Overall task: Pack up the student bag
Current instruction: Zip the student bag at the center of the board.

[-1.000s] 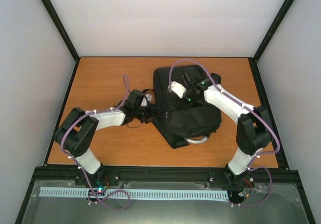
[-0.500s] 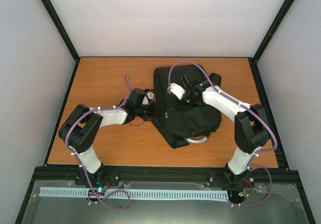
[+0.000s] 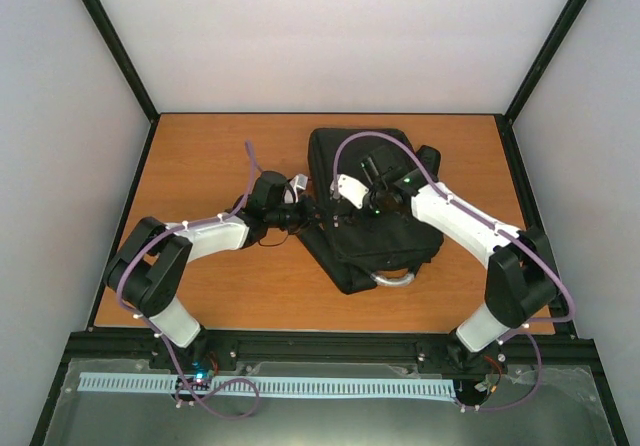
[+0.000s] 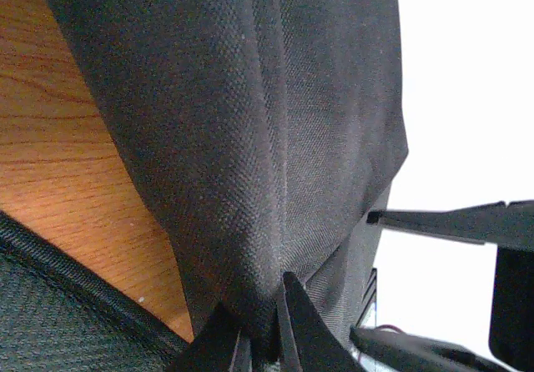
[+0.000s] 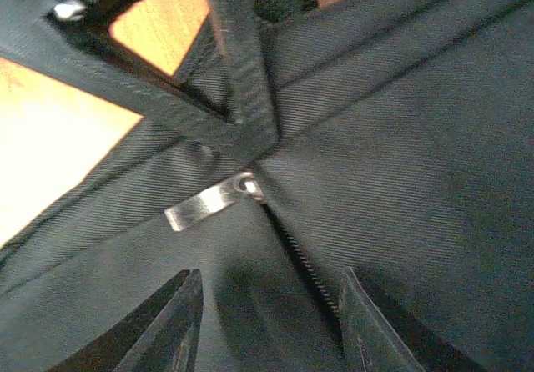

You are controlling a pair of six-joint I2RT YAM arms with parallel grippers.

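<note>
The silver zip pull (image 5: 204, 203) sits beyond my right gripper's open fingers, so that gripper should pinch and pull it along the zip seam (image 5: 300, 259) while my left gripper anchors.
The student bag (image 3: 385, 231), a large black fabric backpack, lies flat at mid-table with its grey loop handle (image 3: 392, 279) toward the near edge. At the bag's left edge my left gripper (image 3: 312, 216) is shut, pinching a fold of the black bag fabric (image 4: 250, 138) between its fingertips (image 4: 294, 314). Over the bag's top my right gripper (image 3: 362, 194) stands open. In the right wrist view its fingers (image 5: 367, 322) straddle a closed zip seam (image 5: 300, 259), just short of the silver zip pull (image 5: 204, 205), which nothing touches.
The bag rests on an orange wooden table (image 3: 210, 166) bounded by a black frame (image 3: 320, 341) and white walls. My left gripper's black fingers are just beyond the zip pull.
My left gripper has gone from open to shut on the bag's fabric at its left edge. The right arm has shifted toward the near edge over the bag and its jaws have widened slightly.
</note>
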